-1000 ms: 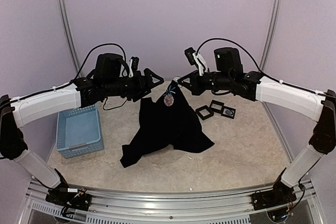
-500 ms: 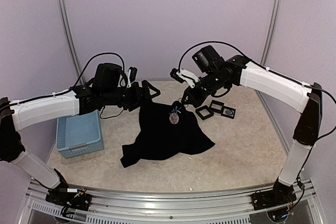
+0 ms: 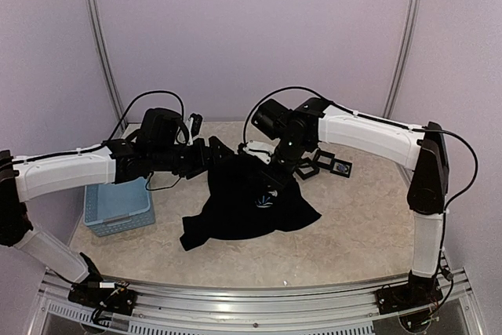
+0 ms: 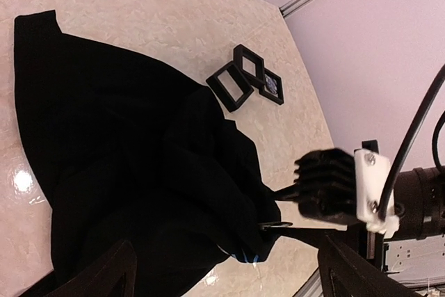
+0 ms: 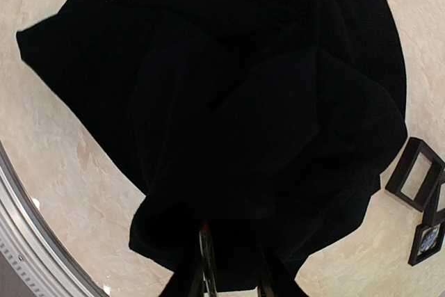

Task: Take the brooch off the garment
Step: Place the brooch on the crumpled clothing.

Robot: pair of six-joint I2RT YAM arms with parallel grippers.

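The brooch is edge-on against a drawn-up fold of the black garment, so the cloth will come up with the brooch when the robot lifts it.
The black garment lies bunched in the middle of the table, its blue neck mark facing up. My right gripper is low over the neck end and opening to let go of the cloth. The brooch shows edge-on as a thin disc against the inner side of one finger, and also in the left wrist view. My left gripper is wide open and empty, just left of the neck end, with the garment in front of it.
A light-blue basket stands at the left. Three small black square boxes sit behind and right of the garment, also in the left wrist view and right wrist view. The enclosure walls stand close behind.
My right arm has swung left and down, lowering the garment's held neck end from mid-air to near the table. The brooch no longer faces the top camera. My left gripper dropped slightly.
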